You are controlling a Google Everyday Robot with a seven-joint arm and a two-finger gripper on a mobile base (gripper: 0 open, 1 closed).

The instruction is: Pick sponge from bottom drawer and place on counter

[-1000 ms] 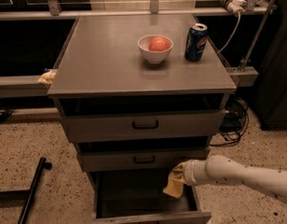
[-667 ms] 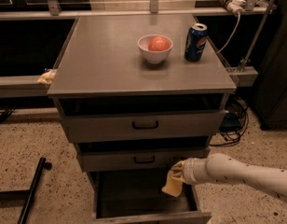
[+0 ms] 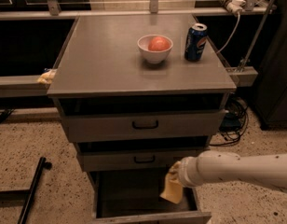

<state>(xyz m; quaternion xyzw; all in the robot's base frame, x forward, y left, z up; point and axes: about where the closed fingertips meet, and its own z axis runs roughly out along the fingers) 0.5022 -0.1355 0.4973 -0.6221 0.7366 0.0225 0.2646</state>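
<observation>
The sponge [image 3: 172, 189] is hanging over the open bottom drawer, below the counter's front edge, so the robot's gripper needs to swing clear of the cabinet first and then rise to the counter.
The sponge [image 3: 172, 189], a pale yellow flat pad, hangs tilted from my gripper [image 3: 177, 174] over the right side of the open bottom drawer [image 3: 129, 195], whose inside is dark. My gripper is at the end of the white arm that reaches in from the right, and it is shut on the sponge's top edge. The arm's wrist hides most of the fingers. The counter [image 3: 101, 59] is the grey slab on top of the cabinet, well above the gripper.
A white bowl [image 3: 154, 52] with a reddish fruit and a blue soda can [image 3: 195, 42] stand at the counter's back right. Two grey drawers with black handles [image 3: 144, 124] sit slightly open above the bottom one. A yellowish lump [image 3: 46, 76] lies at left, cables [image 3: 234, 120] at right.
Almost nothing: my gripper holds the sponge in nearly the same spot over the bottom drawer.
</observation>
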